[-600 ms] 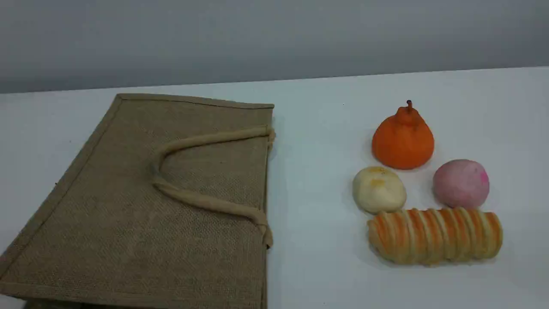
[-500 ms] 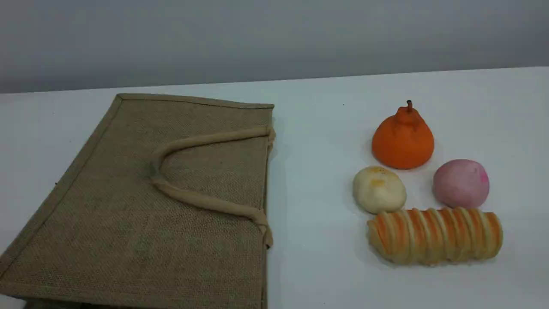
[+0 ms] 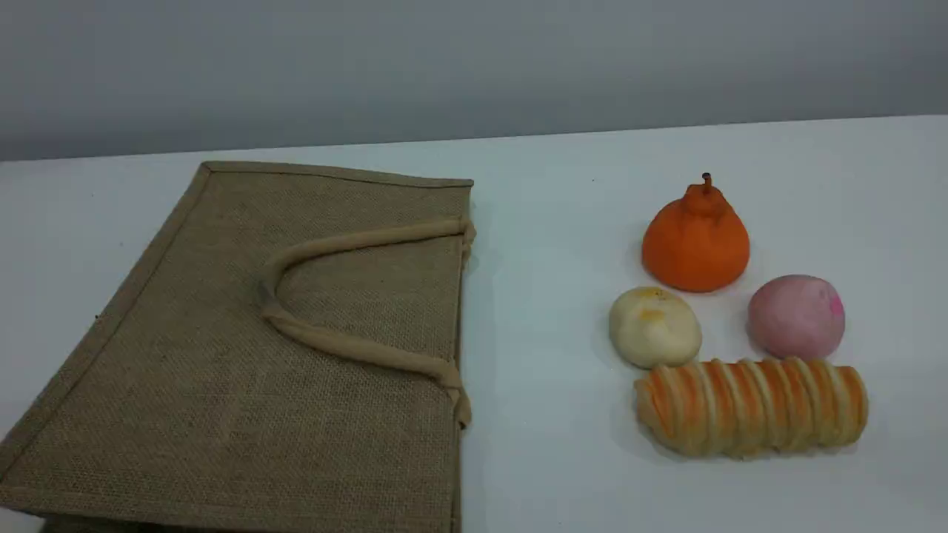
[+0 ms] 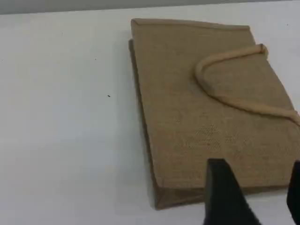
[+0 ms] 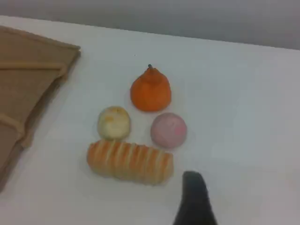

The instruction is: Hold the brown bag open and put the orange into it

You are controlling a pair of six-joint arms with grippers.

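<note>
The beige handle is tied in a knot at the bag opening's edge (image 3: 457,396), so the brown bag's top panel (image 3: 222,364) should come up off the bottom panel when the robot lifts the handle.
The brown bag (image 3: 281,348) lies flat on the left of the white table, its mouth edge facing right and its beige handles (image 3: 348,240) folded on top. The orange (image 3: 695,240) stands upright on the right, stem up, apart from the bag. Neither arm shows in the scene view. In the left wrist view my left gripper (image 4: 258,187) hovers over the bag's (image 4: 211,108) near corner, fingers apart with nothing between them. In the right wrist view one dark fingertip (image 5: 193,187) of the right gripper hangs near and to the right of the striped bread roll, holding nothing.
A cream bun (image 3: 655,327), a pink ball (image 3: 796,317) and a long striped bread roll (image 3: 749,406) sit close in front of the orange. The grey wall rises behind the table's far edge (image 3: 518,137). Bare white tabletop (image 3: 548,311) separates the bag from the foods.
</note>
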